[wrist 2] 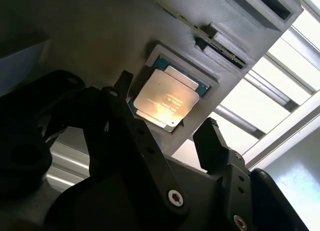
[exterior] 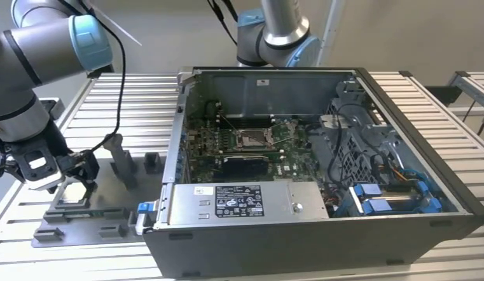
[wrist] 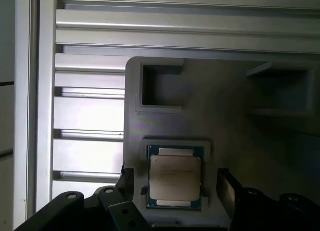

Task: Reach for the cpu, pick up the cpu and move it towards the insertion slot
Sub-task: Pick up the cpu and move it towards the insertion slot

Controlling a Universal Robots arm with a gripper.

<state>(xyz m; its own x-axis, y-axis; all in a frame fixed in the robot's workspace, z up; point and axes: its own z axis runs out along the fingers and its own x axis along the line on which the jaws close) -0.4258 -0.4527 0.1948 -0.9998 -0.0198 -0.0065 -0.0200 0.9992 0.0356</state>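
The cpu will come out freely when the robot's gripper lifts, and the tray will stay in place, because the rim of the tray's hollow has gaps (wrist: pixel 208 177) beside the cpu (wrist: pixel 175 178).
The cpu (wrist 2: pixel 164 98) (wrist: pixel 175 177), a small silvery square plate, lies flat in a raised recess of the grey plastic tray (exterior: pixel 109 205) (wrist: pixel 235 136). My gripper (exterior: pixel 79 186) (wrist 2: pixel 167 103) (wrist: pixel 175 183) hangs just above it, open. One dark finger (wrist: pixel 126 180) stands on each side of the plate, and neither grips it. The insertion slot (exterior: pixel 250 137), a silver-framed socket with a pale centre, sits on the green board inside the open computer case, off towards the exterior view's right.
The open computer case (exterior: pixel 320 234) stands right of the tray in the exterior view, its near wall higher than the tray. Grey posts (exterior: pixel 121 158) rise from the tray beside my gripper. A second arm (exterior: pixel 277 35) stands behind the case. The table is slatted aluminium (wrist: pixel 90 116).
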